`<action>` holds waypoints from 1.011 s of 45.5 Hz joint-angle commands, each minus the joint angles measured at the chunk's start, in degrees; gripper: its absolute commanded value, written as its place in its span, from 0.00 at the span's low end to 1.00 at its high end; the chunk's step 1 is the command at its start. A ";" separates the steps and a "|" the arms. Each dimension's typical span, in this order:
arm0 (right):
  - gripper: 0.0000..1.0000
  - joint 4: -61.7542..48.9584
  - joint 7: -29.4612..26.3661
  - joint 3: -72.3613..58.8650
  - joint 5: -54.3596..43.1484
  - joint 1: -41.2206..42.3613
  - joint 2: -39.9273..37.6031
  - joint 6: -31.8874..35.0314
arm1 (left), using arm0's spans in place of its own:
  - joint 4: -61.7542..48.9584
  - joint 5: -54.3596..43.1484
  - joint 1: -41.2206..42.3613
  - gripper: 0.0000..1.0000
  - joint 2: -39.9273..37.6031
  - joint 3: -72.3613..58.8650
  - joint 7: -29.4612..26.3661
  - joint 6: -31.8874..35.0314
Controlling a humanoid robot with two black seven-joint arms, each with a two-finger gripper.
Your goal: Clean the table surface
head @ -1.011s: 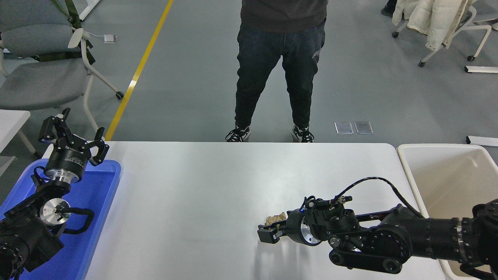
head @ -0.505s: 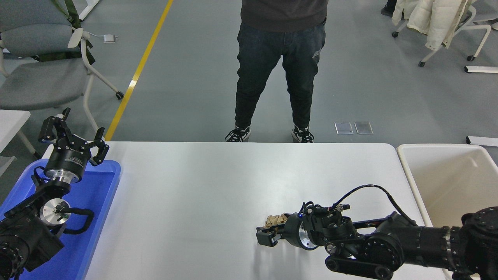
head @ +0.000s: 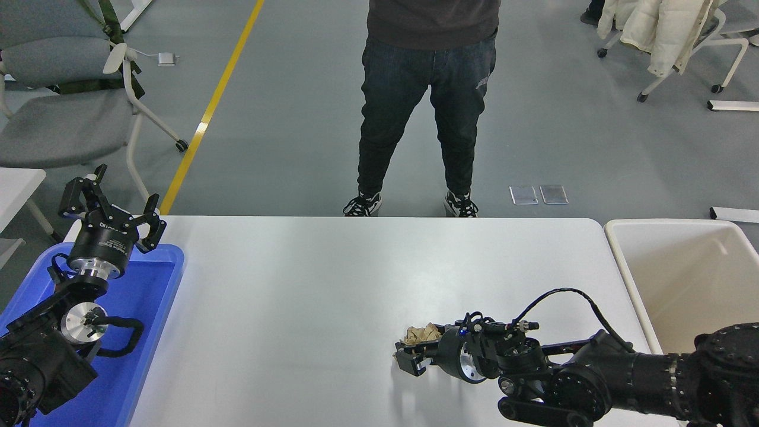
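I see the brown paper wad (head: 420,335) bunched into creased folds (head: 427,331), so it will come up in one piece and stay crumpled when I lift it.
The white table surface (head: 308,296) fills the middle of the head view. A small crumpled brown paper wad (head: 420,334) lies on it at the right of centre. My right gripper (head: 417,349) comes in from the lower right, lies low over the table and points left. Its jaws are closed on the wad: the near finger (head: 409,362) shows just in front of it, and the far one is mostly hidden behind it. My left gripper (head: 112,207) is open, empty and parked at the lower left over the blue tray (head: 154,284).
A cream-white bin (head: 619,261) stands against the table's right end. A person in dark jeans (head: 427,107) stands at the far edge. Grey chairs stand on the floor at the far left and far right.
My right arm has sunk lower and drawn a little toward the near edge, its cable loop dropping with it. The gripper stays at the paper wad. The wad and the left arm have not moved.
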 commanded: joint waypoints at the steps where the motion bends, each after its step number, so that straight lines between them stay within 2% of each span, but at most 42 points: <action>1: 0.00 -0.75 1.78 0.54 1.42 -0.50 0.08 -0.84 | 0.04 0.00 0.00 1.00 0.00 -0.03 0.00 0.00; 12: 0.00 0.22 3.71 1.86 3.27 0.46 -1.67 -0.58 | -0.05 0.00 0.00 1.00 0.00 -0.03 0.00 0.00; 19: 0.00 5.31 3.80 3.79 10.65 4.50 -5.80 0.47 | 0.04 0.00 0.00 1.00 0.00 -0.03 0.00 0.00; 30: 0.00 18.05 3.80 4.41 16.10 11.27 -17.92 1.53 | 0.04 0.00 0.00 1.00 0.00 -0.03 0.00 0.00; 46: 0.00 32.20 3.80 6.34 23.66 23.22 -35.59 9.44 | 0.04 0.00 0.00 1.00 0.00 0.06 0.00 0.00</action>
